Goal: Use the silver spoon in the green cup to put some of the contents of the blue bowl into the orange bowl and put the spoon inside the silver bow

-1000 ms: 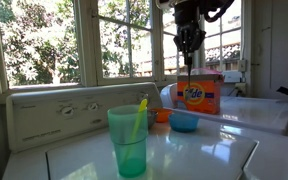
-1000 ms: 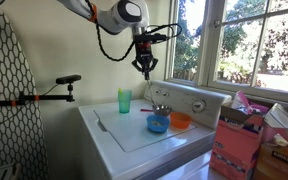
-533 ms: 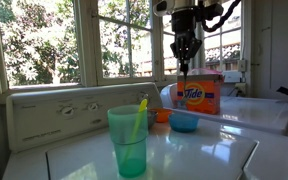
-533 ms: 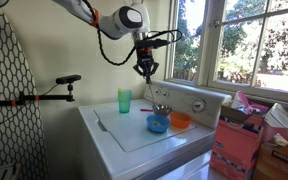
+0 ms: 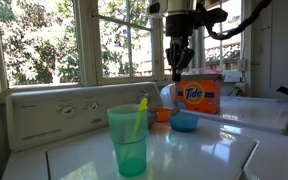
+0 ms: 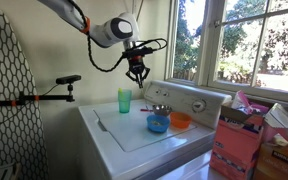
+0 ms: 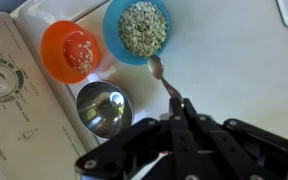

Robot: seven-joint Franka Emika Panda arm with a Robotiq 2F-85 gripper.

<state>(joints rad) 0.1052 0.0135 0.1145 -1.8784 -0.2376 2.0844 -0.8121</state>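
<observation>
I should use my gripper to move the silver spoon [image 7: 156,66] over the pale grains [image 7: 143,29] and lower it into them, because the spoon hangs empty, high and outside the blue bowl's rim.
My gripper [image 7: 180,110] is shut on the handle of the silver spoon [image 7: 161,78], which hangs bowl-down. It hovers high above the washer top in both exterior views [image 5: 176,62] [image 6: 137,72]. Below it in the wrist view lie the blue bowl [image 7: 137,30], full of pale grains, the orange bowl [image 7: 72,52], with some grains in it, and the empty silver bowl [image 7: 104,109]. The green cup [image 5: 129,140] [image 6: 124,101] stands apart and holds only a yellow-green utensil [image 5: 139,115]. The blue bowl [image 5: 184,121] [image 6: 157,124] and orange bowl [image 5: 162,115] [image 6: 180,121] sit side by side.
An orange Tide box [image 5: 199,93] stands behind the bowls. The washer's control panel [image 7: 4,90] runs along the back edge beside the silver bowl [image 6: 161,109]. Windows are behind. A pink box [image 6: 236,145] stands beside the washer.
My gripper has moved left in both exterior views with the spoon still in it, staying high above the bowls. The bowls and cup have not moved.
</observation>
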